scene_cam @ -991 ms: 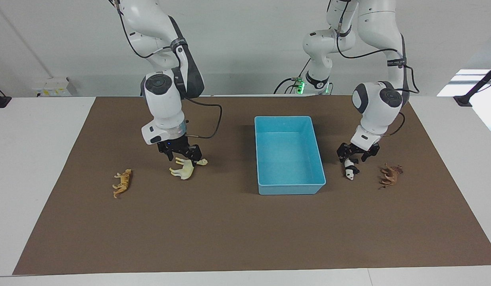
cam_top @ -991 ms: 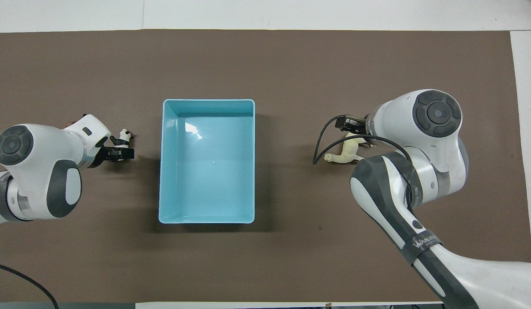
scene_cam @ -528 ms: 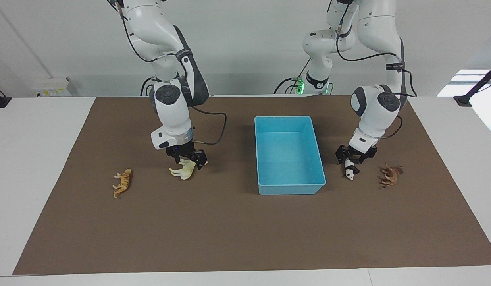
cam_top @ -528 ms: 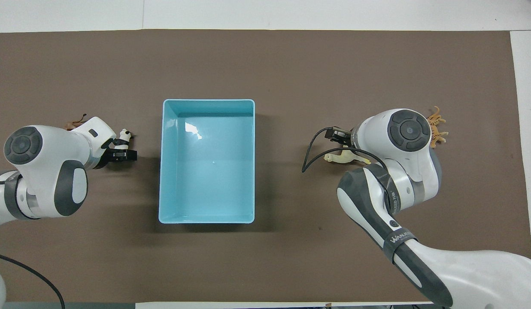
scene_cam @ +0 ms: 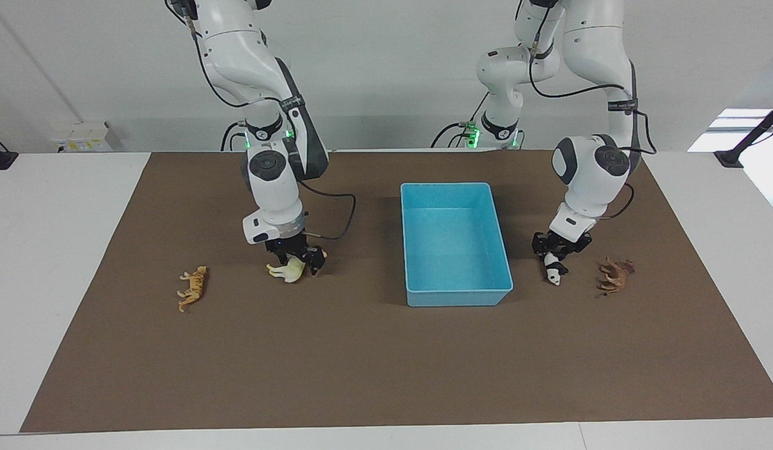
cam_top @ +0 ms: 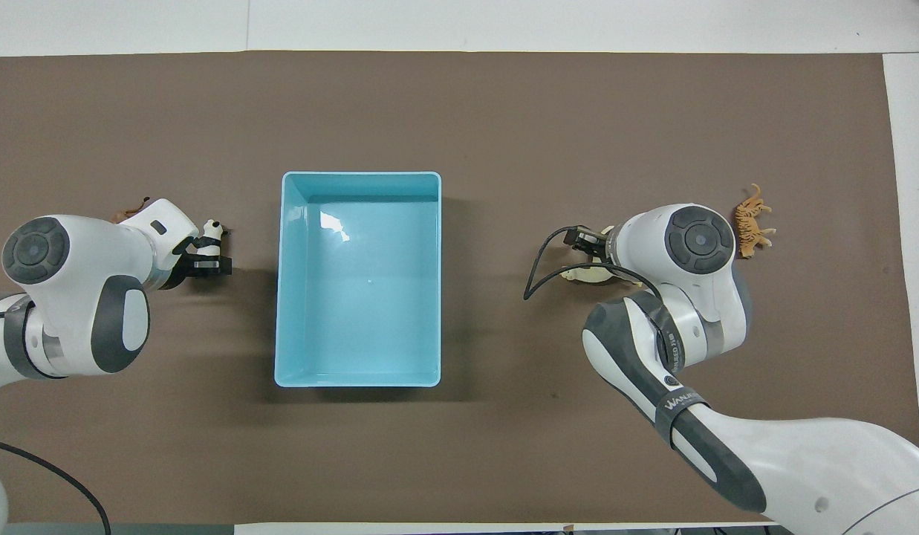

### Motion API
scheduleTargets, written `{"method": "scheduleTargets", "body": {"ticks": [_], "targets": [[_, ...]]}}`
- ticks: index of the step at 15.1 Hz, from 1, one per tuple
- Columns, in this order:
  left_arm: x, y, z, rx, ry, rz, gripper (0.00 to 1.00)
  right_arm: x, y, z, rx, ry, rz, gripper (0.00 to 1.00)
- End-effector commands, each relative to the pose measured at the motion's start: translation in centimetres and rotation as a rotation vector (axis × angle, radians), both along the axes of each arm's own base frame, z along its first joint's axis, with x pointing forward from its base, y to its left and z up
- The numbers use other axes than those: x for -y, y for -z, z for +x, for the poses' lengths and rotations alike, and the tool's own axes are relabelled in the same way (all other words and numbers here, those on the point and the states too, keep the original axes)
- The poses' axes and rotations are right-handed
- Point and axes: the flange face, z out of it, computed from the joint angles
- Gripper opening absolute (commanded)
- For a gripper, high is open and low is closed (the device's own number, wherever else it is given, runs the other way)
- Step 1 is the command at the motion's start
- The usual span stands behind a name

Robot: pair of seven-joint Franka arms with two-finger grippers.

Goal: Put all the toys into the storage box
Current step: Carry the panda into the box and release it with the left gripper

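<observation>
Next, I put down the panda first [cam_top: 212,232] with my left gripper while my right gripper keeps the llama out of the way, because my grippers share the storage box [cam_top: 359,279] between the panda and llama.
The light blue storage box [scene_cam: 455,186] [cam_top: 359,175] stands mid-mat and holds no toys. My right gripper [scene_cam: 296,257] [cam_top: 587,251] is low over the cream llama [scene_cam: 287,270] [cam_top: 587,274], with its fingers spread to either side of the body. My left gripper [scene_cam: 559,245] [cam_top: 203,258] is low over the black-and-white panda [scene_cam: 553,271] [cam_top: 212,231], fingers closed on its upper part. The orange tiger [scene_cam: 193,287] [cam_top: 749,221] lies toward the right arm's end of the mat. The brown figurine [scene_cam: 615,275] [cam_top: 129,212] lies toward the left arm's end, mostly hidden under the left arm in the overhead view.
A brown mat [scene_cam: 361,362] covers the white table [scene_cam: 55,250]. The right gripper's cable [scene_cam: 342,206] loops between the llama and the box.
Both grippers have come down closer to their toys. The right arm has drawn in over the llama, which uncovers the tiger in the overhead view. No toy has left the mat.
</observation>
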Motion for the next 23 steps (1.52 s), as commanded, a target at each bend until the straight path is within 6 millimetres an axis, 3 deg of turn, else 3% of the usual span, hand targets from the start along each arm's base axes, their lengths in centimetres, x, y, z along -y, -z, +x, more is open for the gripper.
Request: {"method": "scheduleTargets", "body": {"ticks": [1, 2, 6, 9, 11, 12, 13, 14, 15, 16, 18, 20, 22, 23], "targets": [[0.8, -2.7, 1.3, -0.009, -0.025, 0.005, 0.1, 0.1, 0.1, 0.1, 0.013, 0.026, 0.009, 0.15], [1.8, -4.8, 1.9, -0.032, -0.024, 0.009, 0.1, 0.2, 0.1, 0.2, 0.013, 0.029, 0.009, 0.0], [7.9, -14.3, 3.1, -0.12, -0.106, 0.023, 0.11, 0.0, -0.3, 0.4, 0.013, 0.021, 0.008, 0.0], [13.4, -18.5, 1.1, -0.12, -0.188, 0.017, 0.12, 0.0, -2.4, 1.3, -0.026, 0.003, -0.016, 0.0], [19.1, -18.1, -1.3, -0.11, -0.221, 0.015, 0.12, -0.1, -6.3, 2.3, -0.06, -0.013, -0.036, 0.0], [21.0, -17.6, -2.6, -0.091, -0.234, 0.009, 0.13, 0.0, -7.7, 2.6, -0.073, -0.027, -0.043, 0.0], [22.4, -16.2, -4.3, -0.087, -0.225, 0.01, 0.17, 0.1, -9.8, 2.6, -0.075, -0.043, -0.047, 0.0], [23.2, -15.1, -5.7, -0.081, -0.21, 0.01, 0.33, 0.4, -11.6, 2.5, -0.077, -0.063, -0.051, 0.0], [23.0, -14.6, -6.3, -0.077, -0.208, 0.013, 0.7, 1.0, -13.6, 2.6, -0.074, -0.087, -0.054, 0.0], [22.9, -14.7, -6.2, -0.081, -0.208, 0.015, 1.0, 1.6, -15.6, 2.6, -0.078, -0.113, -0.058, 0.0], [22.5, -15.3, -6.2, -0.099, -0.21, 0.027, 1.0, 2.8, -19.1, 2.1, -0.072, -0.139, -0.06, 0.0], [20.9, -17.2, -5.6, -0.104, -0.22, 0.04, 1.0, 2.5, -21.6, 1.3, -0.08, -0.157, -0.065, 0.0], [16.9, -17.2, -3.6, -0.09, -0.187, 0.035, 1.0, 0.6, -23.8, 1.0, -0.09, -0.166, -0.063, 0.0], [13.6, -17.3, -2.2, -0.076, -0.148, 0.03, 1.0, -2.1, -24.7, 0.5, -0.085, -0.174, -0.06, 0.0]]}}
